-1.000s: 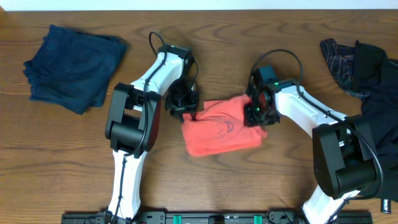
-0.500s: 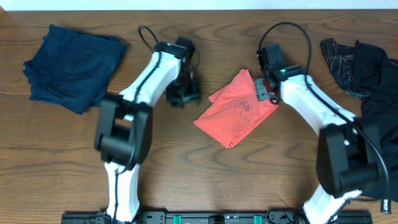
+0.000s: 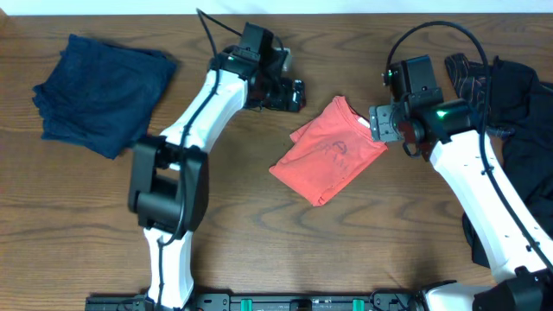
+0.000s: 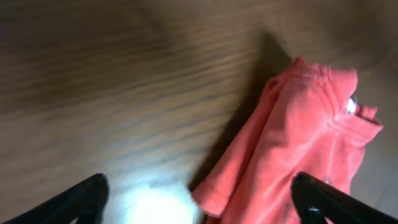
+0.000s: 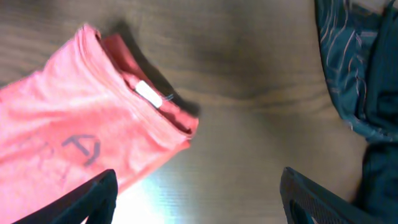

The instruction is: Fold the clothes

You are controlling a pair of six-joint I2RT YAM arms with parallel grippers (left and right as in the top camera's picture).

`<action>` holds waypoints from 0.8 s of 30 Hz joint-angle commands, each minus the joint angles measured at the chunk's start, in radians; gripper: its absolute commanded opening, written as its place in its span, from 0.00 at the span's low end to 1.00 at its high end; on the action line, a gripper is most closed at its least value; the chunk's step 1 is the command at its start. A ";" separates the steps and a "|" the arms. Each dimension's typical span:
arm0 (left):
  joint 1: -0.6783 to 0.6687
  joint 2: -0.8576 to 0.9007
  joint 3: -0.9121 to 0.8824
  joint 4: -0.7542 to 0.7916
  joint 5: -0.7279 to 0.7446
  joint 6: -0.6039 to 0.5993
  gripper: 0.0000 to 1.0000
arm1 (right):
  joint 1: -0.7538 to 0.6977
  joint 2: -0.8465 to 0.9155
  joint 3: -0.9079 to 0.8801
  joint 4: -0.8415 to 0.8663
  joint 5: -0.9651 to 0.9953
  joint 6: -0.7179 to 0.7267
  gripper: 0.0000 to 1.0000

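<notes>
My left gripper's open fingers are facing the folded coral-red T-shirt's loose corner (image 3: 299, 135), so I keep going toward the T-shirt's upper edge (image 3: 316, 123) until they close on it.
A coral-red T-shirt (image 3: 328, 161), one of the clothes, lies folded in a slanted bundle at the table's middle, its collar end toward the upper right. My left gripper (image 3: 292, 93) hovers open just past the shirt's upper left. In the left wrist view the shirt (image 4: 298, 143) sits under the right finger, and the left gripper (image 4: 200, 198) holds nothing. My right gripper (image 3: 380, 125) stands open beside the collar end. In the right wrist view the shirt (image 5: 74, 130) with its white label lies left of the right gripper (image 5: 199, 194), bare wood between the fingers.
A navy blue garment (image 3: 99, 91) lies folded at the far left. A pile of black and dark striped clothes (image 3: 510, 104) fills the right edge, close to my right arm; the striped garment (image 5: 348, 68) shows in the right wrist view.
Both grippers have opened and let go of the shirt. The shirt now lies slanted, shifted up and right. The left gripper drew back up-left of it, the right gripper moved right.
</notes>
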 commanded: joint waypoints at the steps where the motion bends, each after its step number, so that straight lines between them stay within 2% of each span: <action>1: -0.019 0.049 -0.004 0.031 0.113 0.080 0.99 | -0.007 -0.028 0.008 -0.038 -0.005 -0.005 0.82; 12: -0.106 0.182 -0.004 0.100 0.116 0.079 1.00 | -0.007 -0.034 0.008 -0.109 -0.005 0.019 0.82; 13: -0.111 0.193 -0.004 0.095 0.116 0.079 0.96 | -0.007 -0.034 0.008 -0.113 -0.004 0.024 0.82; 15: -0.126 0.207 -0.004 0.078 0.117 0.079 0.84 | -0.007 -0.037 0.008 -0.117 -0.004 0.027 0.82; 17: -0.136 0.212 -0.005 0.070 0.116 0.079 0.59 | -0.007 -0.044 0.008 -0.117 -0.003 0.031 0.82; 19: -0.141 0.211 -0.005 0.069 0.116 0.079 0.14 | -0.008 -0.055 0.008 -0.117 -0.003 0.033 0.82; 20: -0.143 0.206 -0.004 0.068 0.117 0.076 0.06 | -0.010 -0.063 0.008 -0.117 -0.003 0.033 0.82; 24: -0.129 0.178 -0.003 0.051 0.093 0.076 0.06 | -0.032 -0.102 0.008 -0.120 -0.003 0.033 0.81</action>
